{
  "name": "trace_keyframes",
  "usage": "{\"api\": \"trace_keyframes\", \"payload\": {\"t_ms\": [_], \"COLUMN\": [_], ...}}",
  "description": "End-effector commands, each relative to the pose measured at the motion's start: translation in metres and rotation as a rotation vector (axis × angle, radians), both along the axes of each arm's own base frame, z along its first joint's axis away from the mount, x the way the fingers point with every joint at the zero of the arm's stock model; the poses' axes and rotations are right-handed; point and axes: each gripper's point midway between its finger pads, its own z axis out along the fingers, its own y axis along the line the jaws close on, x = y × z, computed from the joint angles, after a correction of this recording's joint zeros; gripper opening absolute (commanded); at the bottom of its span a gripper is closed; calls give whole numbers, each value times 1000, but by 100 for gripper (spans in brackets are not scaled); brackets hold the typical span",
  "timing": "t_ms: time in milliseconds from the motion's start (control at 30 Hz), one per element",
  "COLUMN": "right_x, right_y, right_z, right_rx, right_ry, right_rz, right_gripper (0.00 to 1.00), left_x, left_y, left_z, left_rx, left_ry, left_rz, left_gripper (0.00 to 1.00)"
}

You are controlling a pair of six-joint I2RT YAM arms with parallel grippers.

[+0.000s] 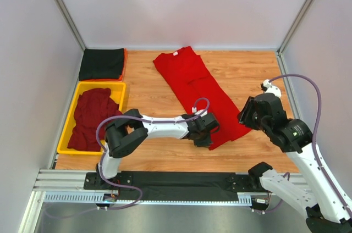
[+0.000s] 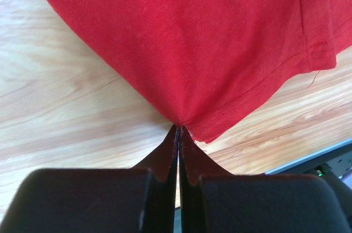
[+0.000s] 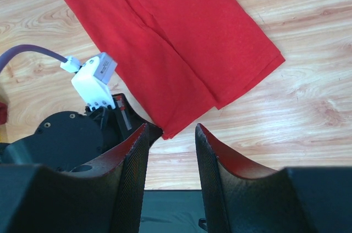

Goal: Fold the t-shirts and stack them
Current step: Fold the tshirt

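Observation:
The robot's left gripper should first turn the t-shirt's hem straight, because the red t-shirt slants [image 1: 192,81] toward the right gripper. Both grippers should then take the hem's corners [image 3: 282,59] for the fold.
A bright red t-shirt [image 1: 198,87] lies folded into a long strip, running diagonally from the back centre to the near right, its white neck label [image 1: 174,54] at the far end. My left gripper [image 2: 180,127] is shut on the hem corner of the red t-shirt [image 2: 181,46] at its near end. My right gripper [image 3: 171,128] hovers open above the table, just off the shirt's near right corner [image 3: 181,51], nothing between its fingers. A dark maroon t-shirt [image 1: 92,116] is crumpled in the yellow tray. A black t-shirt [image 1: 102,63] lies folded at the back left.
The yellow tray [image 1: 120,91] sits at the left edge of the table, with an orange-edged pad under the black shirt behind it. White walls enclose the table on three sides. A black mat [image 1: 165,179] and metal rail run along the near edge.

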Motion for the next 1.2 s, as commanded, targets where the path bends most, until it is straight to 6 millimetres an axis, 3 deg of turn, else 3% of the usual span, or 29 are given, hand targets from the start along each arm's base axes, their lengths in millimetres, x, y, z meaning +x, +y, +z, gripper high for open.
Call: {"api": "trace_keyframes", "payload": {"t_ms": [0,133,300,400,433,667,733,833,967,1033,1167], "right_x": [4,3,0,-4,-4,-16,-22,-32,-44,-50,-64], "right_y": [2,-1,6,12,15,35,46,66,74,79,90], "right_z": [2,-6,-23,-40,-43,-93,-107,-124,-142,-148,-161], "right_rx": [5,-16,-5,-4,3,54,112,215,237,247,263], "right_ry": [-21,-3,38,90,97,231,282,342,395,408,472], "right_rz": [14,9,49,87,97,175,192,231,244,265,301], "right_gripper": [41,41,41,41,41,41,40,39,40,41,41], "left_x": [-6,-13,-32,-39,-45,-63,-65,-64,-58,-57,-54], "left_y": [15,44,98,135,152,217,233,242,236,235,210], "left_z": [10,14,4,9,2,4,6,12,28,29,35], "left_rx": [16,45,154,219,257,334,359,344,242,206,36], "left_ry": [-14,-19,6,-8,2,-2,-14,-26,-59,-58,-39], "left_rz": [-9,14,33,51,56,114,135,142,95,58,3], "left_gripper": [0,0,0,0,0,0,10,32,50,54,61]}}
